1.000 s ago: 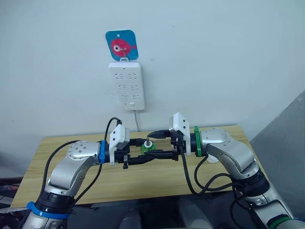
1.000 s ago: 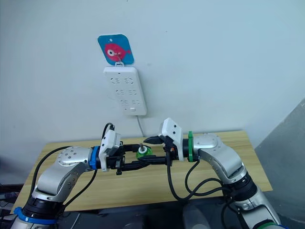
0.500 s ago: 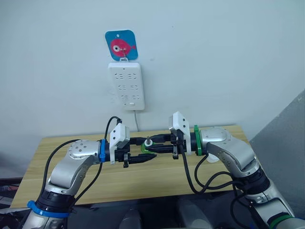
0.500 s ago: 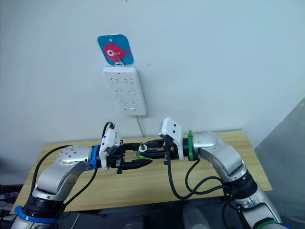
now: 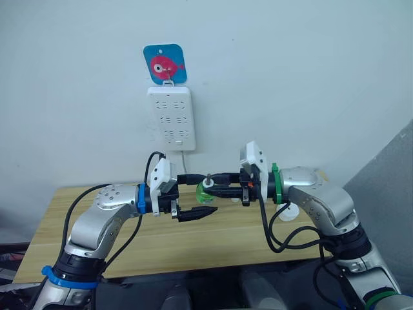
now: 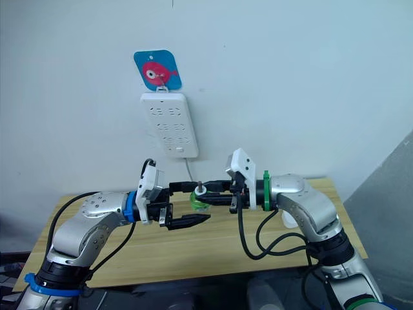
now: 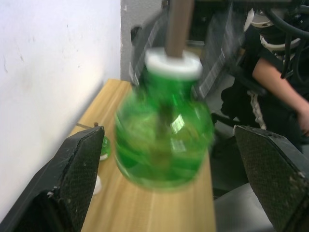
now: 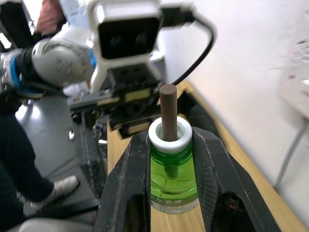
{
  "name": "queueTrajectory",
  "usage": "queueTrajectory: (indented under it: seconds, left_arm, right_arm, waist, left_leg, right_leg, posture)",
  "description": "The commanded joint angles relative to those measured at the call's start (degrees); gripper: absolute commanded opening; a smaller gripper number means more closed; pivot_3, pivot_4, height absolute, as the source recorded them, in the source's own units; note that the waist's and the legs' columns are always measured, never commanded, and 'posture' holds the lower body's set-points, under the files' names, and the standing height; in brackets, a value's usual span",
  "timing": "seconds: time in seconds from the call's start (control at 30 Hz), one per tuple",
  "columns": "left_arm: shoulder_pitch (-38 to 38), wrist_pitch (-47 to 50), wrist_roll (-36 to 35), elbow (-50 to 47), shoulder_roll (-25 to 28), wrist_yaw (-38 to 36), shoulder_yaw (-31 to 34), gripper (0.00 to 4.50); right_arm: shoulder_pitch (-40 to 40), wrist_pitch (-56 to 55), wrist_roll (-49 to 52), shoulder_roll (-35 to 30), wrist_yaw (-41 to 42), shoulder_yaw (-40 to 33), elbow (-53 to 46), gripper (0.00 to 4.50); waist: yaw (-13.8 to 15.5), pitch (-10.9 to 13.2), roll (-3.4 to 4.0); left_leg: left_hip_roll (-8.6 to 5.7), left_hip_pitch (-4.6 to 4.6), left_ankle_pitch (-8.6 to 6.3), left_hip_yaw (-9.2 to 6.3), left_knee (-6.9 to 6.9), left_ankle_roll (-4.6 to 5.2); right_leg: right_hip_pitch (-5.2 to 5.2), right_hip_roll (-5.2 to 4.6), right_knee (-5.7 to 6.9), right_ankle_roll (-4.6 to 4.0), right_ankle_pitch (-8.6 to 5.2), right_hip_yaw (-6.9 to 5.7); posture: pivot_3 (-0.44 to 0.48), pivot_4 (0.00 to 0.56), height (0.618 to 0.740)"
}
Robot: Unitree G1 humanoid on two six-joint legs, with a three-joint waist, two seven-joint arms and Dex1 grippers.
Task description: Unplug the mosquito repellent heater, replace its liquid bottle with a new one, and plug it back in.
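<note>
I expect the green liquid bottle [image 5: 204,195] to keep its liquid in when I tip it sideways, because the white collar [image 5: 208,183] fills its neck around the wick.
A green liquid bottle [image 5: 205,191] with a white collar and a brown wick hangs upright above the table. My right gripper [image 8: 170,145] is shut on it, one finger on each side of its neck. My left gripper [image 7: 169,137] is open. Its fingers [image 7: 77,179] stand wide on either side of the bottle [image 7: 164,145] without touching it. A small white rounded piece [image 5: 288,212] lies on the table, partly hidden behind my right forearm. I cannot tell whether it is the heater.
A long white power strip [image 5: 170,117] hangs on the wall under a blue fish hook [image 5: 164,63], with nothing plugged into it. The wooden table [image 5: 77,223] runs below both arms. A small green and white thing [image 7: 103,148] sits on the table by the wall.
Both grippers have risen and shifted right, the right one carrying the bottle. My left gripper's fingers have spread wider and now straddle the bottle.
</note>
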Motion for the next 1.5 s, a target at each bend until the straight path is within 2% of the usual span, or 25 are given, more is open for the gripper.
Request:
queueTrajectory:
  seconds: [0.03,0.33,0.57,0.83,1.03,1.17,1.5]
  left_arm:
    - [-0.8,7.1,-7.1,-4.5,-2.7,6.9,4.2,4.5]
    - [-4.4,20.8,-23.7,-7.0,-10.9,22.4,11.0,4.5]
    - [-6.6,23.6,-33.4,-7.6,-15.4,30.9,13.8,4.5]
    - [-8.7,22.6,-40.0,-7.3,-19.2,39.1,15.5,4.5]
    - [-9.9,23.2,-46.3,-6.8,-19.6,43.1,16.1,4.5]
    - [-9.7,24.8,-51.2,-5.7,-17.7,43.5,16.3,4.5]
    - [-12.4,24.2,-51.5,-2.7,-16.8,43.5,15.3,4.5]
  right_arm:
    - [-1.8,4.4,6.8,0.8,-3.2,-7.5,-2.0,0.82]
    - [-3.0,16.7,25.0,6.8,-17.9,-20.5,-3.1,0.82]
    - [-3.4,19.9,41.3,12.4,-32.9,-26.8,-1.4,0.82]
    - [-3.6,16.3,55.5,14.7,-47.2,-28.1,1.4,0.82]
    - [-2.8,13.6,59.6,13.6,-50.6,-26.9,2.4,0.82]
    - [-2.1,12.8,60.7,12.7,-50.1,-26.5,3.2,0.82]
    - [-0.2,12.4,64.4,10.3,-49.3,-24.1,2.0,0.82]
  waist:
    - [0.0,-0.2,-0.02]
    - [0.0,-1.6,-0.09]
    - [0.0,-2.3,-0.01]
    - [0.0,-3.1,0.25]
    - [0.0,-3.3,0.3]
    - [0.0,-3.3,0.31]
    - [0.1,-3.3,0.32]
  left_leg:
    - [0.0,0.0,0.0,0.0,0.01,0.0]
    - [-0.03,-0.01,-0.01,-0.06,0.14,0.01]
    - [-0.04,0.01,-0.01,-0.05,0.14,0.01]
    - [-0.06,0.02,-0.01,-0.03,0.15,0.02]
    - [-0.07,0.03,-0.01,-0.03,0.15,0.02]
    - [-0.07,0.03,-0.01,-0.02,0.14,0.02]
    - [-0.08,0.06,-0.01,-0.02,0.14,0.02]
  right_leg:
    - [0.01,0.0,0.01,0.0,0.0,0.0]
    - [0.08,-0.01,0.04,0.02,0.03,-0.04]
    - [0.11,0.0,0.04,0.01,0.03,-0.01]
    - [0.14,0.01,0.01,0.01,0.03,0.01]
    - [0.15,0.02,0.0,0.02,0.03,0.01]
    - [0.16,0.03,0.0,0.02,0.03,0.01]
    - [0.2,0.04,-0.03,0.05,0.01,0.01]
  posture:
    - [-0.132,0.024,0.74]
    - [-0.134,0.008,0.74]
    - [-0.129,0.004,0.74]
    - [-0.122,0.004,0.74]
    - [-0.118,0.007,0.74]
    - [-0.12,0.006,0.74]
    - [-0.121,0.01,0.74]
